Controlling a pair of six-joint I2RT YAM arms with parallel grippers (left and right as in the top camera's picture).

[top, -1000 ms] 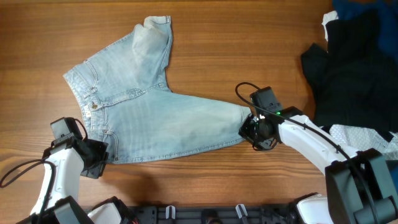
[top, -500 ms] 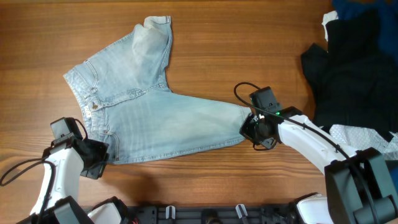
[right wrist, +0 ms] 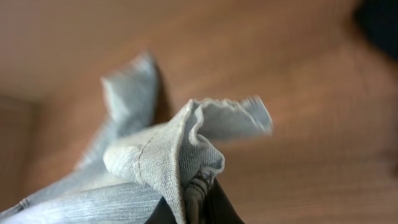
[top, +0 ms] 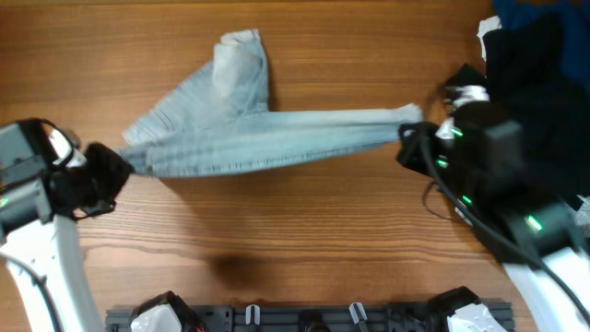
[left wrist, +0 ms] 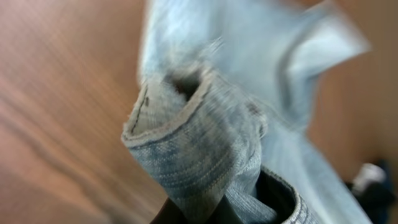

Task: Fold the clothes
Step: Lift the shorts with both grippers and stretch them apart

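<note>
Next, my left gripper raises the waistband [top: 147, 157] high together with my right gripper and then lays the jeans flat, because the other leg [top: 241, 66] trails in a bunch behind the stretched jeans.
The clothes are a pair of pale light-blue jeans [top: 267, 138], lifted and stretched in a long band between my two grippers above the wooden table [top: 304, 258]. My left gripper [top: 118, 166] is shut on the waistband end at the left. My right gripper [top: 412, 131] is shut on a leg hem at the right. The other leg [top: 241, 60] trails toward the far side. In the left wrist view the bunched waistband denim [left wrist: 199, 143] fills the frame above my left gripper [left wrist: 214, 214]. In the right wrist view the folded hem [right wrist: 168, 155] rises from my right gripper [right wrist: 198, 211].
A black garment [top: 539, 88] lies heaped at the right edge, with a dark blue cloth [top: 521, 9] behind it and a white scrap [top: 485, 28] beside it. My right arm stands just in front of that heap.
The right gripper has closed on the leg hem. Both arms have risen and pulled apart, lifting the jeans from lying flat into a taut band.
</note>
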